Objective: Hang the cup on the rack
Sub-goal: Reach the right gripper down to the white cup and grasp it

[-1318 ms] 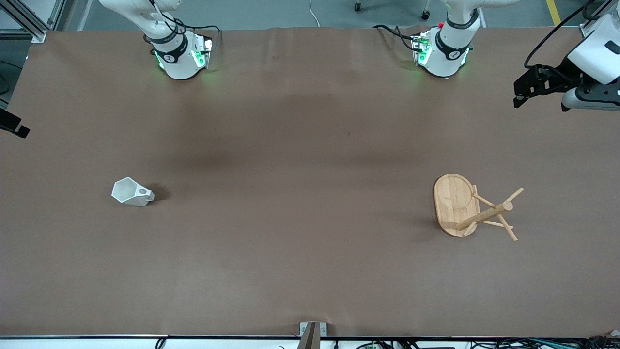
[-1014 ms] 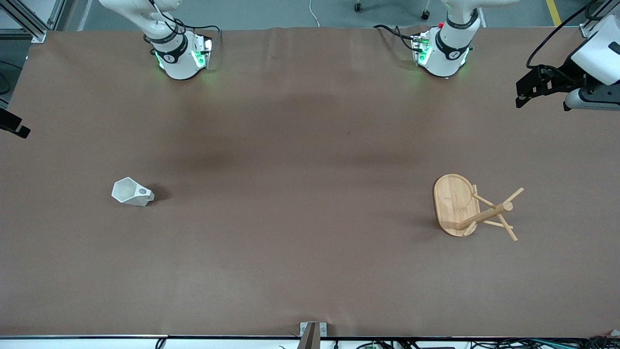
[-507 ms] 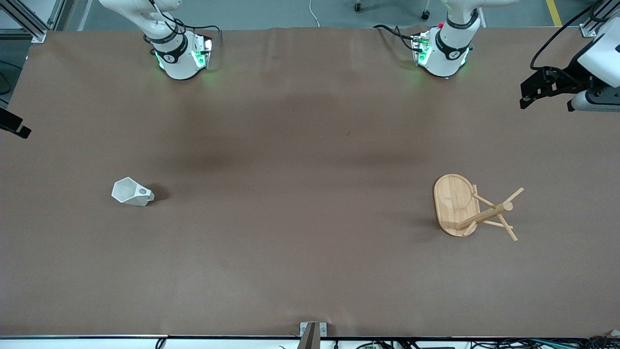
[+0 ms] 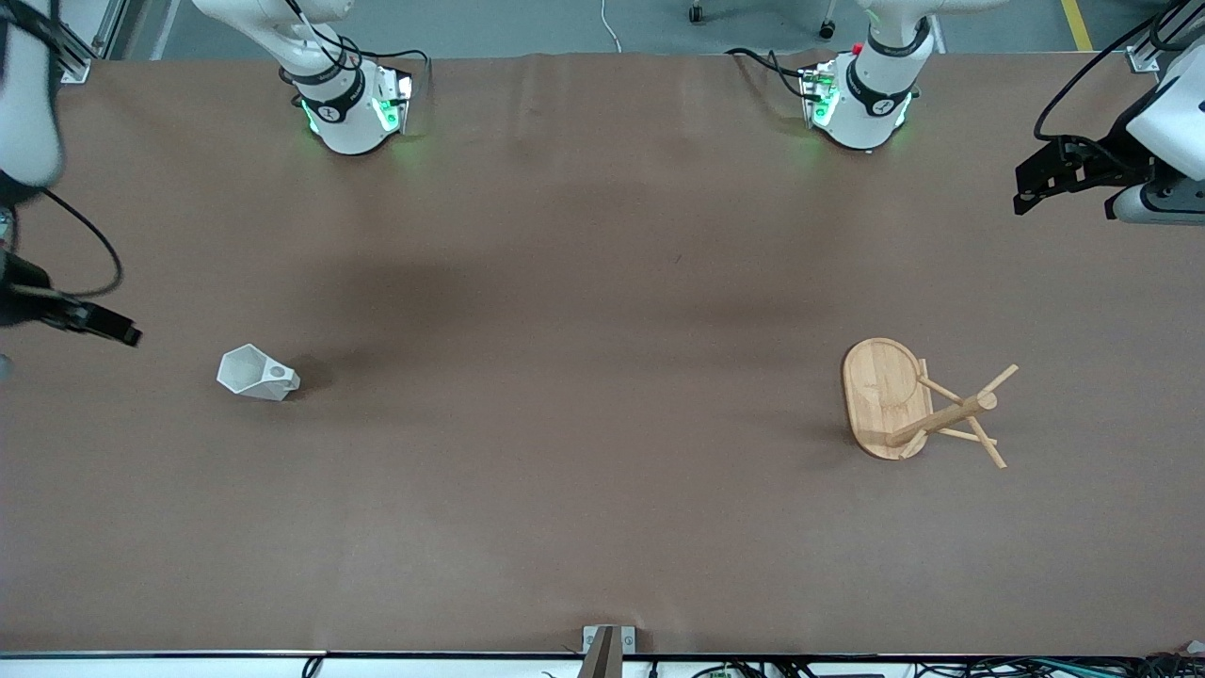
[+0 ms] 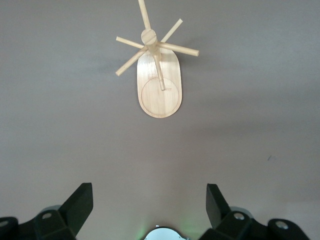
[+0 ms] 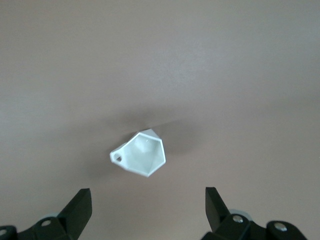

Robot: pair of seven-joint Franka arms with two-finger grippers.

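Note:
My right gripper keeps moving in until its fingers are on both sides of the cup's rim [image 6: 163, 151]. It is open, the cup's opening [image 4: 239, 369] faces it and the cup's tab with the hole points away.
The white faceted cup [image 4: 256, 374] lies on its side on the brown table, mouth toward the right arm's end, holed tab up. In the right wrist view the cup [image 6: 140, 158] lies ahead of my right gripper [image 6: 147, 202], which is open and empty. That right gripper [image 4: 113, 328] hovers over the table at its own end, a short way from the cup. The bamboo rack [image 4: 885, 395] stands toward the left arm's end. My left gripper [image 4: 1031, 184] hangs open over the table well away from it. In the left wrist view the rack [image 5: 160, 90] shows ahead of the left gripper [image 5: 148, 202].
Both arm bases [image 4: 350, 108] [image 4: 861, 99] stand along the table's edge farthest from the front camera. A small metal bracket [image 4: 607, 645] sits at the edge nearest that camera. A wide stretch of bare brown table [image 4: 584, 377] separates cup and rack.
The right arm has come lower and its gripper has moved in over the table, toward the cup. The left gripper has drifted slightly toward its own end. Cup and rack have not moved.

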